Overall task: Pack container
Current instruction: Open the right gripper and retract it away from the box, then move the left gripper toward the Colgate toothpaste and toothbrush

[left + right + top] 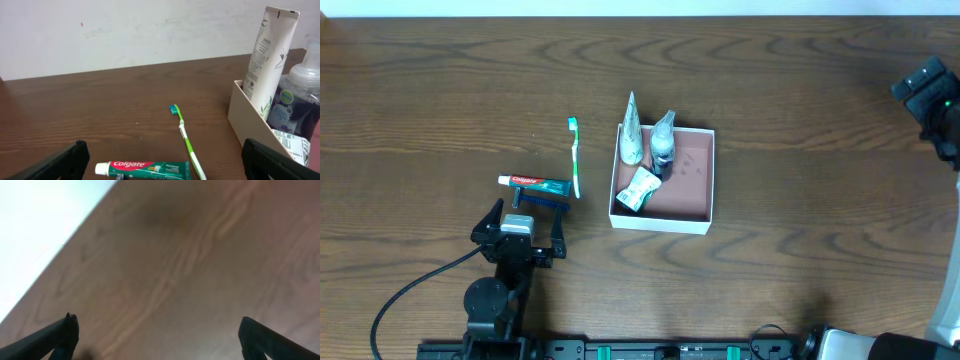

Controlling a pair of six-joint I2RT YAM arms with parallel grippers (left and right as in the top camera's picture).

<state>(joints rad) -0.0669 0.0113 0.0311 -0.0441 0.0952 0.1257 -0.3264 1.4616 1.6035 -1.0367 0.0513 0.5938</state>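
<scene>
My left gripper should lift, point down and pinch the toothpaste's body (538, 185) from above, because it is low and the small blue object (546, 202) lies between it and the crosswise toothpaste.
The container (661, 222) is a square white-walled box with a reddish-brown floor, at the table's middle. In it are a white tube (631, 130), a dark pump bottle (663, 147) and a small white-green packet (638, 188). The left wrist view shows its near wall (247, 114), the tube (270, 55) and the bottle (295, 100). A Colgate toothpaste (533, 183) and a green toothbrush (575, 158) lie on the table left of it. My left gripper (530, 212) is open and empty, just in front of the toothpaste (142, 169). My right gripper (925, 85) is open and empty at the far right.
A small blue object (542, 198) lies against the toothpaste's near side, between my left fingers. The toothbrush (186, 140) lies lengthwise between toothpaste and container. The right wrist view shows only bare wood table (190, 270) and its pale edge.
</scene>
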